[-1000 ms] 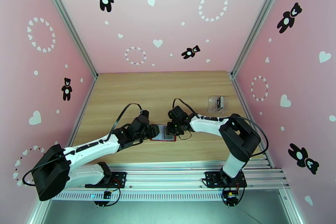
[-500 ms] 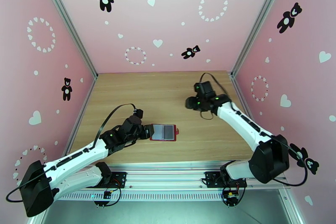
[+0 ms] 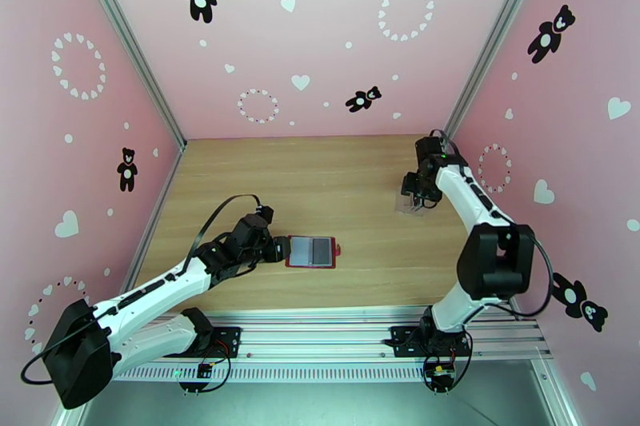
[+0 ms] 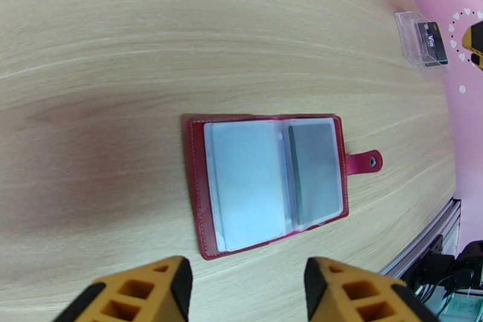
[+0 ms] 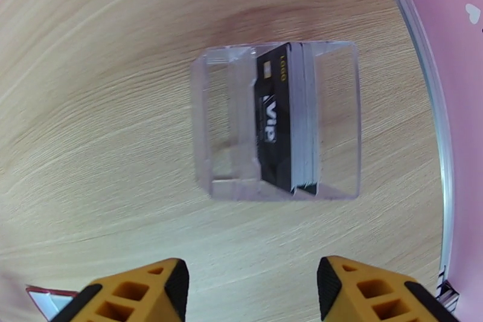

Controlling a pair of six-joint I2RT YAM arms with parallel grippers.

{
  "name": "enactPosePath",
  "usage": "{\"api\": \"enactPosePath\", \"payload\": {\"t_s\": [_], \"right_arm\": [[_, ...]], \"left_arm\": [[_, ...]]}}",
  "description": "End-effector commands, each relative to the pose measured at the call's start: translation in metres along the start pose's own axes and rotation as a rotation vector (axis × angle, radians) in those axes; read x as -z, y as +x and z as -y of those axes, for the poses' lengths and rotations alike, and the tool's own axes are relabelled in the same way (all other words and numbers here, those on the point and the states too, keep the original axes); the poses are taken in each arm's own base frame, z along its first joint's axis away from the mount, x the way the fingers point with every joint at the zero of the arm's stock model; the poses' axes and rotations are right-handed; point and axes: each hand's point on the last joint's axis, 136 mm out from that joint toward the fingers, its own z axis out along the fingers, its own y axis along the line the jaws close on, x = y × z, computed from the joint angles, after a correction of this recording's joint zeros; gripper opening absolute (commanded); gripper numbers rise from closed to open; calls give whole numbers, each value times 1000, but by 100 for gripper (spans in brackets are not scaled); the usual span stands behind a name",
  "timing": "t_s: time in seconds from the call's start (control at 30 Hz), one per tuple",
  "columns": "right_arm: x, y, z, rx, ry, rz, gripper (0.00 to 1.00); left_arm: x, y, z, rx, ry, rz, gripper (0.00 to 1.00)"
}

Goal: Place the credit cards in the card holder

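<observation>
My right gripper is lined up with its fingers across the credit cards' thin edges, so I should keep going down into the clear box until the fingers straddle the credit cards.
The card holder [image 3: 300,251] lies open and flat on the wooden table, red with pale grey pockets. In the left wrist view the card holder [image 4: 244,184] has one dark card [image 4: 311,172] in its right pocket, and its left pocket looks bare. My left gripper [image 3: 276,248] stands open just left of it, not touching. Several dark credit cards [image 5: 275,130] stand on edge inside a clear plastic box [image 5: 338,118]. My right gripper [image 3: 416,197] hovers open over that box [image 3: 404,209] with nothing between its fingers [image 5: 151,290].
The clear box [image 4: 407,39] sits at the back right of the table, close to the metal rail [image 5: 422,75] and the pink wall. Bare wood lies between it and the holder. A corner of the holder [image 5: 42,299] shows in the right wrist view.
My right arm has swung away from the card holder to the clear box at the back right and has opened. The left gripper has drawn back slightly to the left.
</observation>
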Motion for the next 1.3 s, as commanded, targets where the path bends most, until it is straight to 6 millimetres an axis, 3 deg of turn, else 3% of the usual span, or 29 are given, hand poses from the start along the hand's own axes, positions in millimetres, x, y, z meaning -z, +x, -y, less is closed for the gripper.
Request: {"api": "enactPosePath", "payload": {"t_s": [0.0, 1.27], "right_arm": [[-8, 3, 18, 26, 71, -64, 62], [-49, -11, 18, 51, 50, -172, 60]], "left_arm": [[-1, -1, 5, -17, 22, -18, 54], [-10, 0, 5, -2, 16, -43, 55]]}}
